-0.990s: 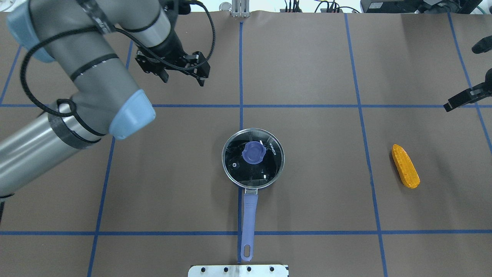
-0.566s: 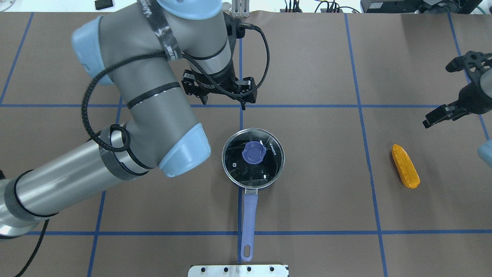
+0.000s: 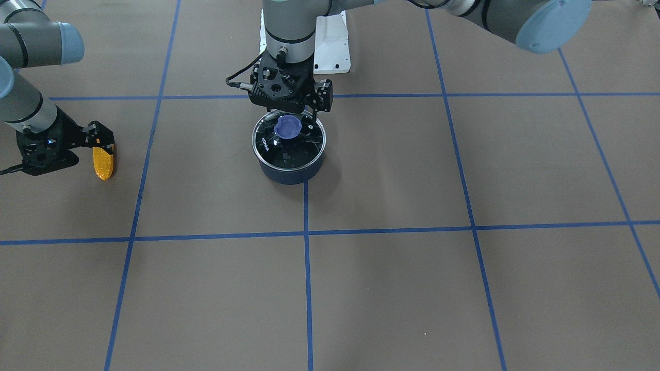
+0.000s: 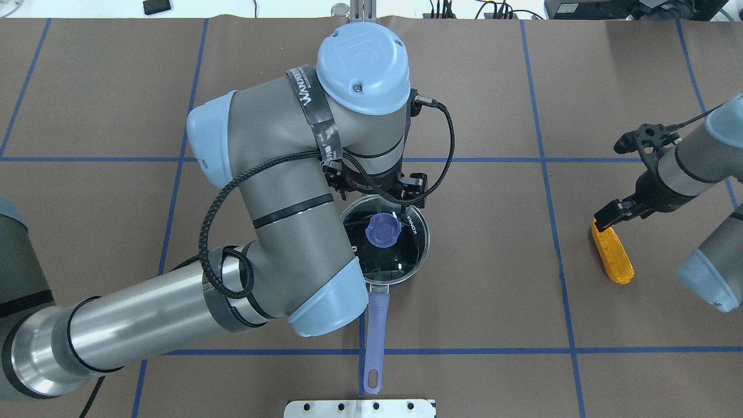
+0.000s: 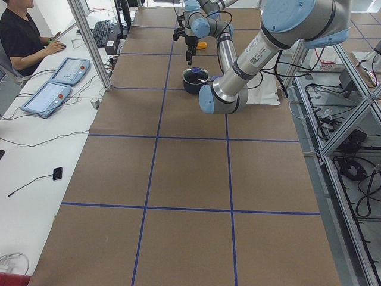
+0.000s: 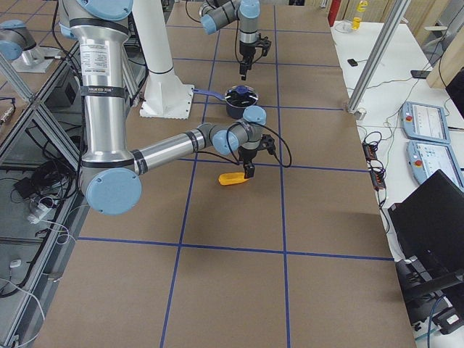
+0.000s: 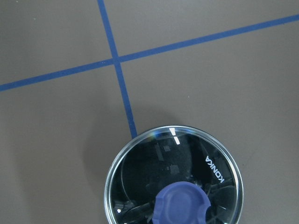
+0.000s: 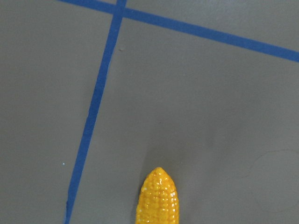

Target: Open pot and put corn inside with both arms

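Note:
My open fingers are in line with the corn's narrow width, so I should keep lowering my right gripper until the fingers straddle the corn (image 8: 158,203), then close it.
The navy pot (image 4: 406,264) stands mid-table with its glass lid (image 3: 304,147) on, its purple-blue knob (image 4: 383,229) on top and its handle (image 4: 376,325) pointing toward the robot. My left gripper (image 3: 290,104) hovers open just above the lid, apart from the knob (image 7: 182,205). The orange-yellow corn (image 4: 612,255) lies flat at the table's right. My right gripper (image 4: 609,215) is open and empty over the corn's far tip (image 8: 159,200). No fingers show in either wrist view.
Blue tape lines (image 4: 545,159) grid the brown table cover. A metal plate (image 4: 360,408) sits at the robot-side edge, just past the handle's end. My left arm's elbow (image 4: 325,302) hangs over the table left of the pot. An operator (image 5: 24,36) sits at a side desk.
My left arm swung in from the far left to above the pot lid. My right gripper moved in from the right edge to the corn's far tip. Pot and corn have not moved.

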{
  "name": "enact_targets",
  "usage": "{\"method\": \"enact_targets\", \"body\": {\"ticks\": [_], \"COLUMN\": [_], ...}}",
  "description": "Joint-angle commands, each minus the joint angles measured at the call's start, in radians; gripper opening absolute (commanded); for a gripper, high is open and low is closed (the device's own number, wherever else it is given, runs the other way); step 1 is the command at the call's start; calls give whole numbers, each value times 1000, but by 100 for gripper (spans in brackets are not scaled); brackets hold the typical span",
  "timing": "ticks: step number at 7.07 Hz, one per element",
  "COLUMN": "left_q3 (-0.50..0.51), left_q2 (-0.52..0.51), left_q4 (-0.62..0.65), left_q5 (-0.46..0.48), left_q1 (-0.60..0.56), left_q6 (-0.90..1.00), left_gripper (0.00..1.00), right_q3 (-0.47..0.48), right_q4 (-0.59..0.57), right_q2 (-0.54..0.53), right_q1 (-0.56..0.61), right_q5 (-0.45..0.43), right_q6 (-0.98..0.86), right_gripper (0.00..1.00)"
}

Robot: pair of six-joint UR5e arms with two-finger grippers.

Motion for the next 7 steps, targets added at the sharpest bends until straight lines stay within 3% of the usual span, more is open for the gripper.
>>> {"method": "enact_targets", "body": {"ticks": [1,4,7], "left_q3": [47,57,58], "left_q2": [0,3,3], "left_q4": [-34,-52,-54], "left_q5": [-3,-5,-5], "left_q1": [6,6,6], "left_q6": [8,8,6], "left_gripper": [99,99,99], "right_q3": [-2,-11,-29], "right_q4": [0,0,0], "right_q2": [-1,-27,-37], "right_q1": [-30,-62,-105], "right_q5": [-10,-15,-32], "right_q6": [0,-8,-11], "right_gripper": [98,97,90]}}
